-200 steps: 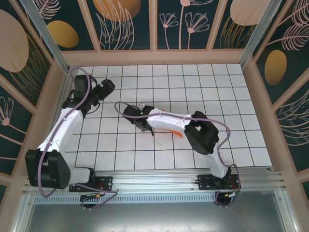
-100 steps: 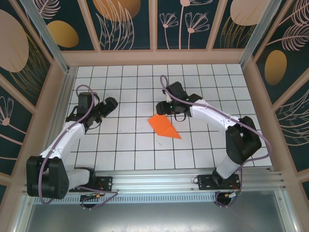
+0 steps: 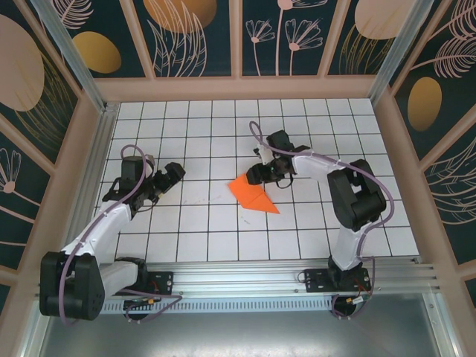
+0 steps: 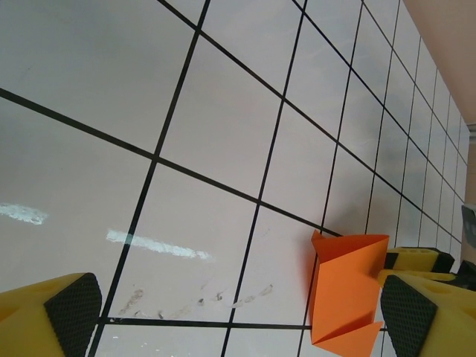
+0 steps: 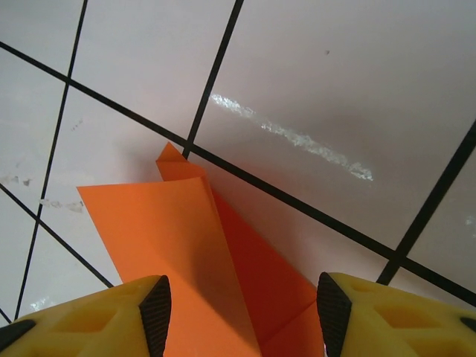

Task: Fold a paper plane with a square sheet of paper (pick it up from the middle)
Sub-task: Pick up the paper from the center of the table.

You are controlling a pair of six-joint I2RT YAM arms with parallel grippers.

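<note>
My gripper is going to pinch the orange paper (image 3: 251, 195), which has creased flaps (image 4: 349, 335) along it, so the paper will stand up in a fold with its sides spreading out.
The square sheet of paper (image 3: 250, 193) lies flat on the white tiled table (image 3: 193, 230), folded into a bright orange layered wedge with its point toward the near right. My right gripper (image 3: 258, 176) hovers low at the paper's far edge. In the right wrist view its jaws (image 5: 245, 316) stand open, with the paper (image 5: 171, 245) and a raised crease on the table below the gap. My left gripper (image 3: 175, 173) is about two tiles left of the paper, open wide and holding nothing. The left wrist view has the paper (image 4: 346, 290) ahead by the right fingertip (image 4: 407, 321).
Wooden walls (image 3: 85, 171) frame the table on three sides, and an aluminium rail (image 3: 245, 279) runs along the near edge. Grey smudges (image 4: 201, 301) mark a tile in front of the left gripper. Bare tiles lie near and left of the paper.
The right arm swung off the paper, uncovering it, and its gripper came down at the paper's far edge. The left gripper sank and moved nearer and opened wider.
</note>
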